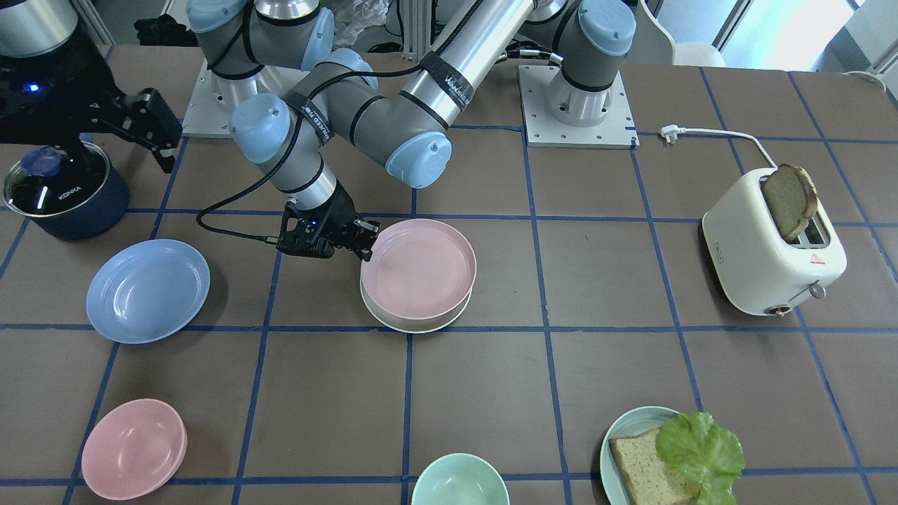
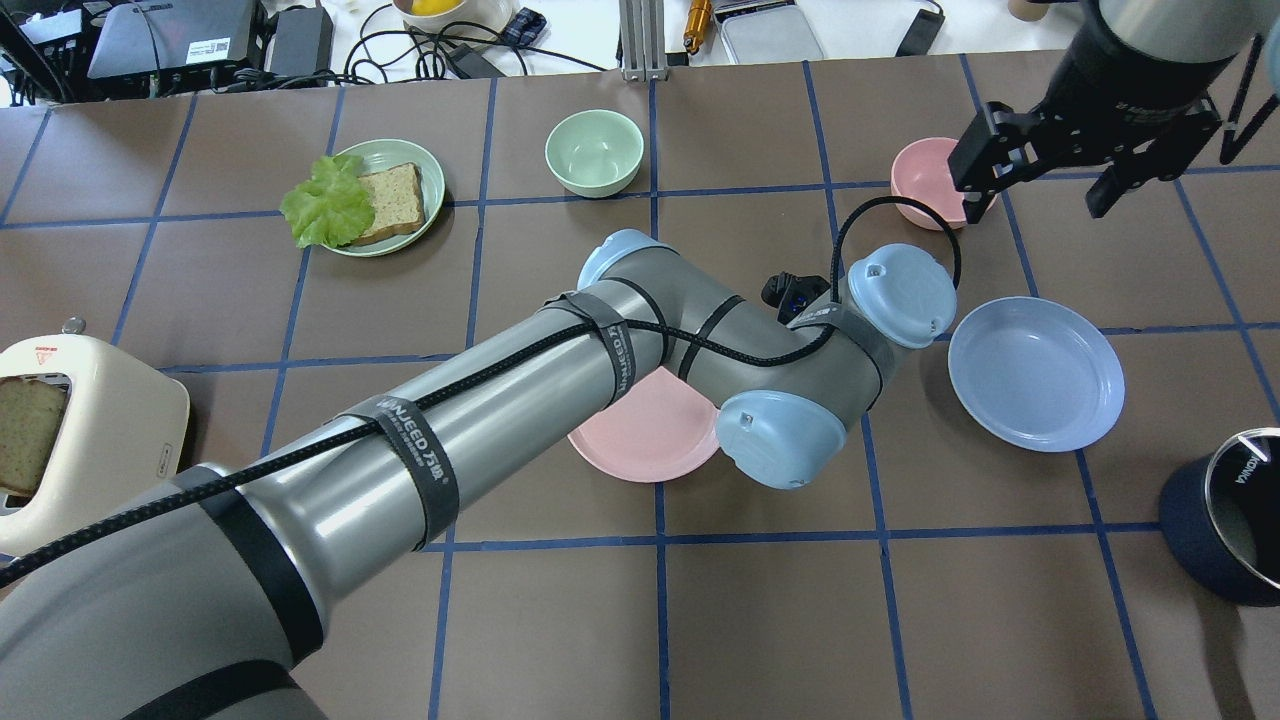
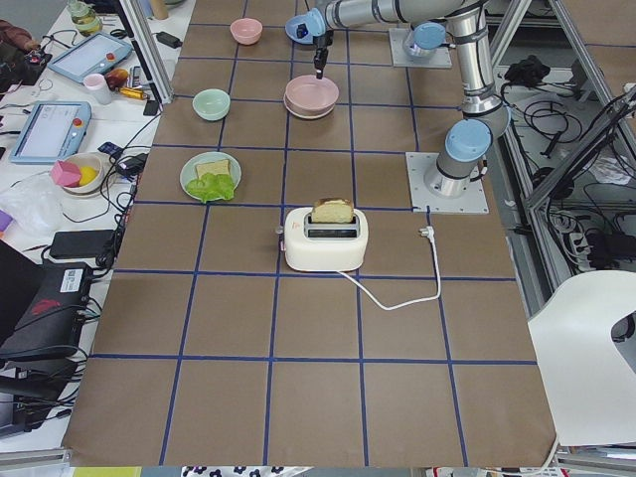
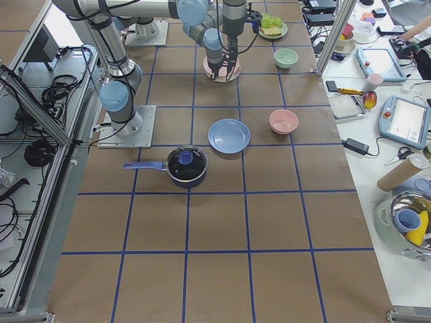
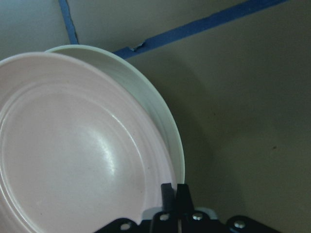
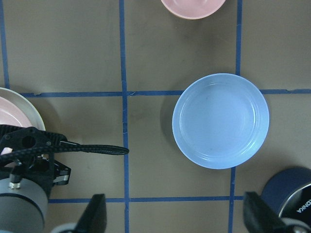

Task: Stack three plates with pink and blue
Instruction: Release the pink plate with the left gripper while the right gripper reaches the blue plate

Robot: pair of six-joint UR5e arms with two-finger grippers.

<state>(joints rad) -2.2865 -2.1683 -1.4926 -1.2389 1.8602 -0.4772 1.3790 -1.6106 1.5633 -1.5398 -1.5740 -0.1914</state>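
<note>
My gripper will lower the blue plate [image 1: 148, 291], and I expect that plate to nest and leave the pink plate [image 1: 419, 268] almost hidden, because the two plates' round rims look about equally wide.
The pale pink plate [image 1: 419, 268] is held just above the white plate [image 1: 414, 324], slightly offset from it, near the table's middle. My left gripper [image 1: 366, 242] is shut on the pink plate's rim; the left wrist view shows its closed fingers [image 5: 176, 194] at the edge of the pink plate [image 5: 73, 155], with the white plate's rim [image 5: 160, 116] showing beneath. The periwinkle blue plate [image 1: 148, 290] lies alone on the table and also shows in the right wrist view [image 6: 220, 120]. My right gripper [image 2: 1040, 185] is open and empty, high above the table near the blue plate [image 2: 1035, 372].
A pink bowl [image 1: 133, 449], a green bowl [image 1: 459, 480] and a teal plate [image 1: 621, 438] with bread and lettuce stand along the operators' side. A toaster [image 1: 765, 252] holding bread is on my left. A dark lidded pot [image 1: 66, 189] is on my right.
</note>
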